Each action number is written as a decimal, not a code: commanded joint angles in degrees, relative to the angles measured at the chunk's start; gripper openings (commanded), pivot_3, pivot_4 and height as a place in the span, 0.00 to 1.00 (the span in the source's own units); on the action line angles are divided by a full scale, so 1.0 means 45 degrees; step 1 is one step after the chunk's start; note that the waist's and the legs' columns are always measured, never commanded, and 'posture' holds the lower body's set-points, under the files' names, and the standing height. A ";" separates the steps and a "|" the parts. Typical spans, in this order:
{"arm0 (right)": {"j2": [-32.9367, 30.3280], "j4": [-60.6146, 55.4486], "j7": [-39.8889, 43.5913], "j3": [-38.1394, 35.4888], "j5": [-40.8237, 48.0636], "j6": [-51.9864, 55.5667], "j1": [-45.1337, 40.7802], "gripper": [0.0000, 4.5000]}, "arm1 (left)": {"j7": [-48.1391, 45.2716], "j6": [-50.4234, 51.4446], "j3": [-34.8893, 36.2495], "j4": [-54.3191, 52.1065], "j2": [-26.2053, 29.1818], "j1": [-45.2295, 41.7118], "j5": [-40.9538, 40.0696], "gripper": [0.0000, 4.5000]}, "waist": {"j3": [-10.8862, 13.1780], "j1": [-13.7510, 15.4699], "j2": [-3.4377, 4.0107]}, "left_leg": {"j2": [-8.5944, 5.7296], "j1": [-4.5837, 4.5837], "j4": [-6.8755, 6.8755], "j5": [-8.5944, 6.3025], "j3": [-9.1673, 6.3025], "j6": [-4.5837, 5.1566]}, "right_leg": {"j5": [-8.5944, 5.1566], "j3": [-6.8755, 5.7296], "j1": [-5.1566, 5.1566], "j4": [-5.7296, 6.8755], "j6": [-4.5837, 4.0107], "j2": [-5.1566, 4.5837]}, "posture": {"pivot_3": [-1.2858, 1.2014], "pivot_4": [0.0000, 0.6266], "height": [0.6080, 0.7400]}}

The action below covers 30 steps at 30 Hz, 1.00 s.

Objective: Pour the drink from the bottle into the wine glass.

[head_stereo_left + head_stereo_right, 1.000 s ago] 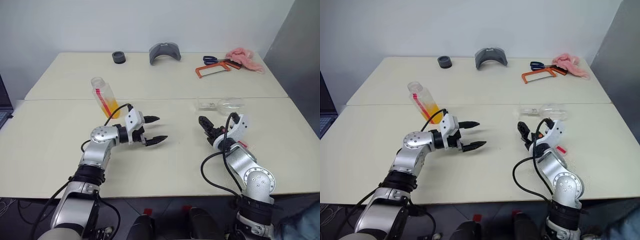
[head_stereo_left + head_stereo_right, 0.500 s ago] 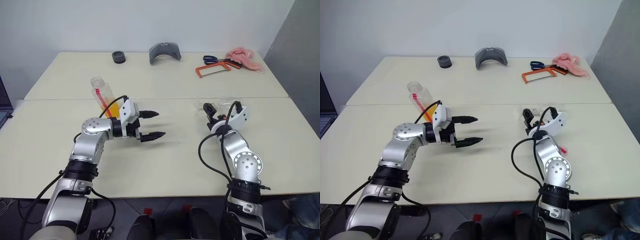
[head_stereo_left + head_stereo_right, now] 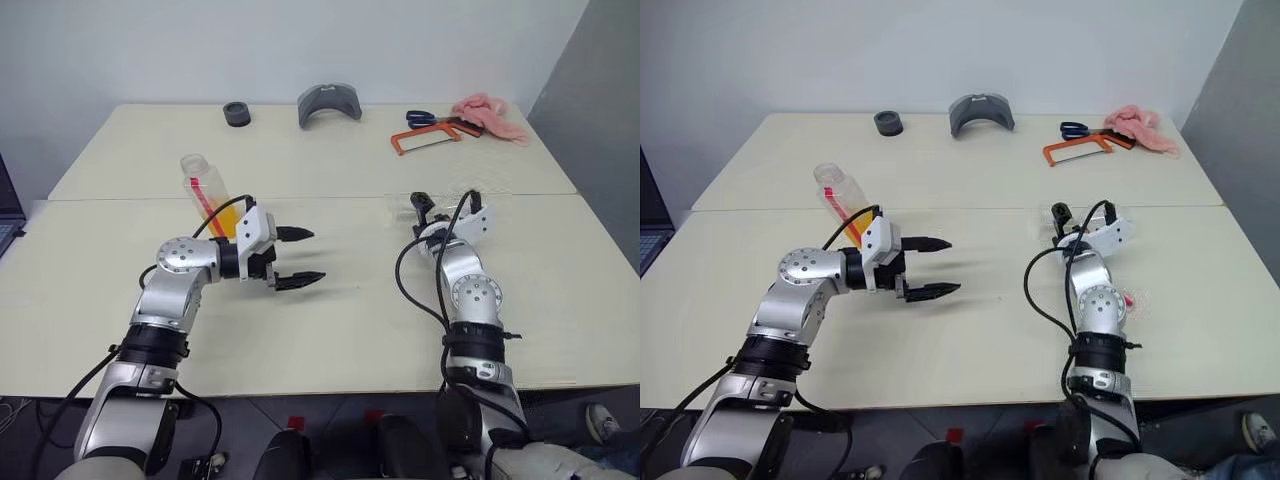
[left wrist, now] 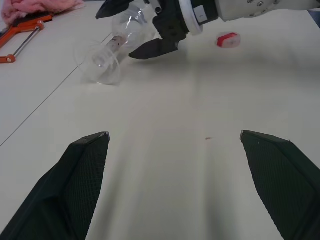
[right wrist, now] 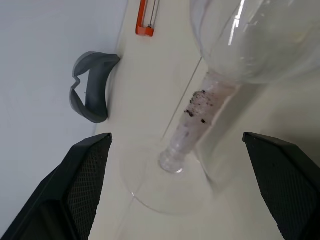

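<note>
My gripper will turn the wine glass [image 5: 255,42] up and set it down, and it will stand upright by itself because its stem ends in a wide, flat foot [image 5: 155,187].
The bottle [image 3: 204,186] stands uncapped on the table, with the orange drink [image 3: 227,215] in its lower part. It is just behind my left gripper [image 3: 316,254], which is open and empty and points right over bare table. The wine glass [image 4: 112,47] lies on its side, empty, its foot [image 3: 398,208] toward the middle of the table. My right gripper [image 3: 440,208] is open, with one finger on each side of the glass; in the right wrist view the stem [image 5: 197,120] runs between them. Whether the fingers touch the glass I cannot tell.
A red bottle cap [image 4: 227,40] lies on the table beside my right arm. Along the far edge are a black ring [image 3: 237,114], a grey curved piece [image 3: 329,104], an orange hacksaw [image 3: 425,140], blue scissors [image 3: 425,118] and a pink cloth [image 3: 488,115].
My right arm has stretched forward and rolled, bringing its open fingers around the lying glass. The left gripper has drawn back slightly and stays open.
</note>
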 commanded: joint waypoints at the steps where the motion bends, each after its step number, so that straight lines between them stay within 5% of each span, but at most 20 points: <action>1: -0.0070 0.1181 0.0766 -0.0543 0.0146 -0.0720 -0.0907 0.99 | -0.0067 -0.0206 0.0048 -0.0359 0.0173 0.0028 0.0026 1.00 | 0.0000 -0.0005 0.0000 | 0.0000 0.0001 0.0001 0.0000 0.0000 0.0000 | 0.0000 -0.0001 0.0000 0.0001 0.0000 0.0000 | 0.52 0.24 1.00; 8: -0.0645 0.3947 0.1832 -0.1419 -0.0174 -0.1822 -0.1895 0.99 | -0.0069 -0.0378 0.0011 -0.0237 0.0165 0.0059 0.0127 1.00 | 0.0005 -0.0024 0.0007 | -0.0002 0.0002 0.0002 0.0000 0.0005 -0.0001 | 0.0000 0.0004 0.0000 0.0004 0.0000 -0.0001 | 0.52 0.24 1.00; 10: -0.0871 0.4866 0.2122 -0.1696 -0.0219 -0.2106 -0.2169 0.91 | -0.0082 -0.0462 -0.0003 -0.0123 0.0146 0.0025 0.0173 1.00 | 0.0004 -0.0025 0.0007 | -0.0001 0.0003 0.0003 0.0000 0.0007 0.0000 | 0.0001 0.0004 0.0000 0.0007 0.0000 -0.0002 | 0.52 0.24 1.00; 21: -0.1194 0.5872 0.3400 -0.1844 -0.0406 -0.1871 -0.2734 0.08 | 0.0009 -0.0770 0.0057 0.0119 0.0082 0.0136 0.0258 1.00 | 0.0004 -0.0022 0.0007 | 0.0002 0.0011 0.0008 0.0001 0.0014 -0.0001 | 0.0001 0.0010 0.0002 0.0025 -0.0001 -0.0005 | 0.52 0.24 1.00; 25: -0.1247 0.3991 0.4130 -0.0127 -0.1929 -0.1362 -0.1730 0.04 | 0.0114 -0.0795 0.0095 0.0069 0.0069 0.0291 0.0222 1.00 | 0.0007 -0.0022 0.0012 | 0.0000 0.0009 0.0004 0.0001 0.0008 0.0000 | 0.0001 0.0009 0.0000 0.0026 -0.0001 -0.0006 | 0.52 0.24 1.00; 30: -0.2285 0.1395 0.5768 0.4287 -0.6197 -0.1519 0.0904 0.04 | 0.0344 -0.0661 0.0207 -0.0072 0.0038 0.0477 0.0153 1.00 | 0.0007 -0.0007 0.0012 | -0.0004 0.0004 0.0004 0.0001 0.0000 -0.0001 | 0.0001 0.0005 -0.0003 0.0019 -0.0001 -0.0007 | 0.52 0.24 1.00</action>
